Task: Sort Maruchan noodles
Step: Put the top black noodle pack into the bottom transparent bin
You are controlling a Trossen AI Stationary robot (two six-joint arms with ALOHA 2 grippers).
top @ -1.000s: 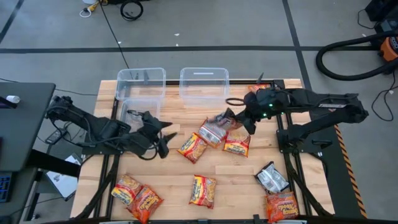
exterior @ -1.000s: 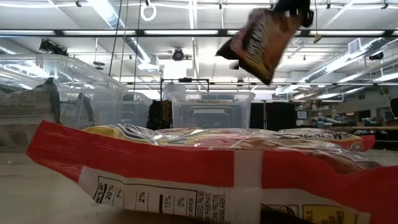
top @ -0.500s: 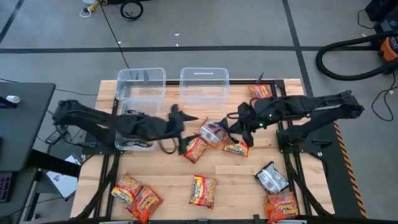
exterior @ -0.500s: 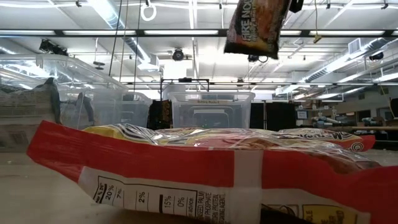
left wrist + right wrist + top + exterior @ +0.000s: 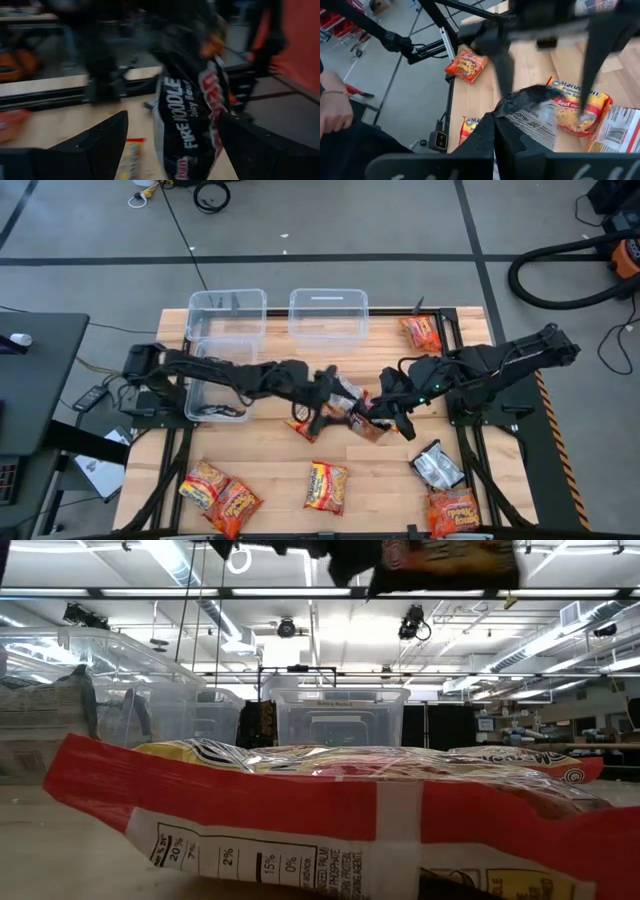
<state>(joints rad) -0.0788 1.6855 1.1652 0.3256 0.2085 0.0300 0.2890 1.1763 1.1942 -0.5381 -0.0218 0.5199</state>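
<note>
The robot's right gripper is holding the Fire Noodle packet a long way from the bin of dark packets (image 5: 222,410), so next the left gripper takes the packet (image 5: 186,112) and puts it there.
A dark Fire Noodle packet (image 5: 192,115) of the Maruchan noodles hangs in the air over the table's middle (image 5: 362,420), with my right gripper (image 5: 495,117) shut on it. My left gripper (image 5: 328,402) has come in from the table's left and is open. Its two fingers (image 5: 100,145) stand on either side of the packet. Whether they touch it I cannot tell. Below, yellow-and-red packets (image 5: 312,420) lie flat on the wood. In the low view the packet (image 5: 450,555) shows at the top edge. My right gripper pinches the packet's crinkled end edge (image 5: 512,102) between its two shut fingers. The fingers come from the table's right, slanting down. The packet is lifted clear of the table and hangs beyond the fingertips, its silvery printed back (image 5: 537,120) toward the wrist camera.
Three clear bins (image 5: 227,315) (image 5: 328,315) (image 5: 218,375) stand at the far left. Orange packets lie near left (image 5: 218,495), far right (image 5: 420,332) and near right (image 5: 452,508). A silver-black packet (image 5: 436,465) and a yellow one (image 5: 326,485) lie near the front.
My left gripper has swept from the left bins toward the table's right and turned, ending around the hanging packet. My right gripper has carried the packet toward the near edge and a little left. In the low view the packet has swung from tilted to nearly level.
</note>
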